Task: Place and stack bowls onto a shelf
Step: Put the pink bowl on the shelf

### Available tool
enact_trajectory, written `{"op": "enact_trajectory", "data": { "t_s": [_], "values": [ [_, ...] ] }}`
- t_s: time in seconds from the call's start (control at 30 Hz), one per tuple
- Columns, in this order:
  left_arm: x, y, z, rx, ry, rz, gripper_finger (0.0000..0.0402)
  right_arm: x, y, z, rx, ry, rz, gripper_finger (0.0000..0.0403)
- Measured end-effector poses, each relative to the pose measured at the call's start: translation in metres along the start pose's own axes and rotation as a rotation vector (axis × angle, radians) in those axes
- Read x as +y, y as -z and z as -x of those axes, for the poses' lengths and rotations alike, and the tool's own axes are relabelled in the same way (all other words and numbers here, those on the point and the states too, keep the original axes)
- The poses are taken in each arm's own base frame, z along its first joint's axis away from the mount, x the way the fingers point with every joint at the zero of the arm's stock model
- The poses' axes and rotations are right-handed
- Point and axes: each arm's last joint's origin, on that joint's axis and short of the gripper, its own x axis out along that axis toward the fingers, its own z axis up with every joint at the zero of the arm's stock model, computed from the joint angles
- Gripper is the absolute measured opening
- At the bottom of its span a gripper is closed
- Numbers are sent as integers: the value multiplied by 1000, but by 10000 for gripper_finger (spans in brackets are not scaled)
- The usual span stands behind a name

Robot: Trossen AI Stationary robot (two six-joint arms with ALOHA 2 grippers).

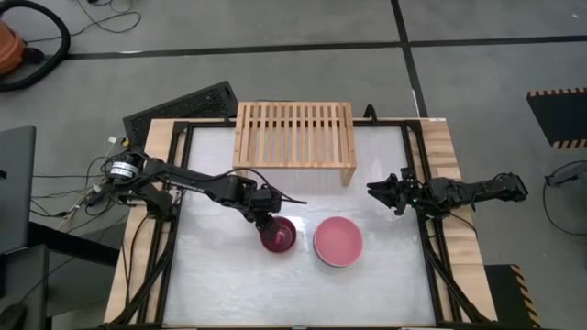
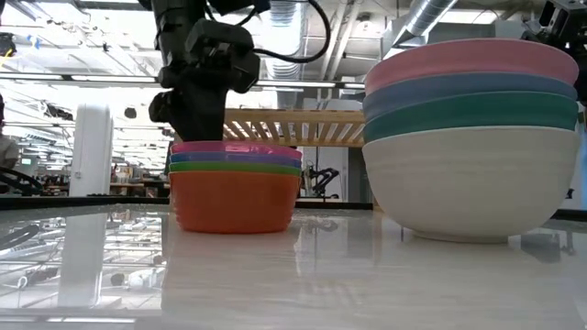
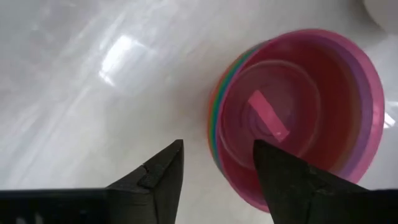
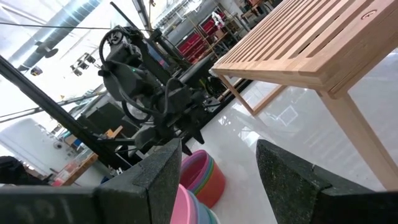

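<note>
The coloured rims (image 3: 217, 117) fit closely together. The magenta bowl (image 1: 279, 236) will pull the bowl under it up too when I lift.
A stack of small bowls (image 1: 278, 236), magenta on top and orange-red at the bottom (image 2: 236, 188), stands on the white table. To its right stands a stack of larger bowls (image 1: 337, 241) with a pink top and a cream-white base (image 2: 472, 137). The light-wood shelf (image 1: 293, 136) stands at the far edge. My left gripper (image 3: 217, 146) hangs open just above the small stack's left rim (image 3: 214, 134), pointing steeply down. One finger is over the bowl's inside and the other outside it. My right gripper (image 4: 217, 180) waits open and level at the table's right edge (image 1: 376, 191).
A black slab (image 1: 183, 105) lies slanted beyond the table's far-left corner. Black frame rails (image 1: 417, 165) run along the table's sides. Bare white tabletop (image 1: 229, 284) lies on the near side of both stacks and between them and the shelf.
</note>
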Motion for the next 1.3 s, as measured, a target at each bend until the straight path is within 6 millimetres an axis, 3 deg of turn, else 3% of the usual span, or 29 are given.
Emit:
{"op": "enact_trajectory", "data": {
  "t_s": [0.2,0.37,0.8,0.87,1.13,1.3],
  "values": [
    [1,-3,-19,64,13,-6,173,0,0,0,1,2,0,234],
    [4,-4,-18,62,1,26,161,0,0,0,1,2,0,234],
    [4,-7,-18,65,13,18,13,0,0,0,1,3,0,234],
    [4,-7,-17,66,5,25,5,0,0,0,1,3,0,234],
    [-3,-15,5,76,-41,24,1,0,0,0,2,2,0,234],
    [-10,-25,31,49,-92,22,0,0,0,0,2,2,-1,234]
  ]
}}
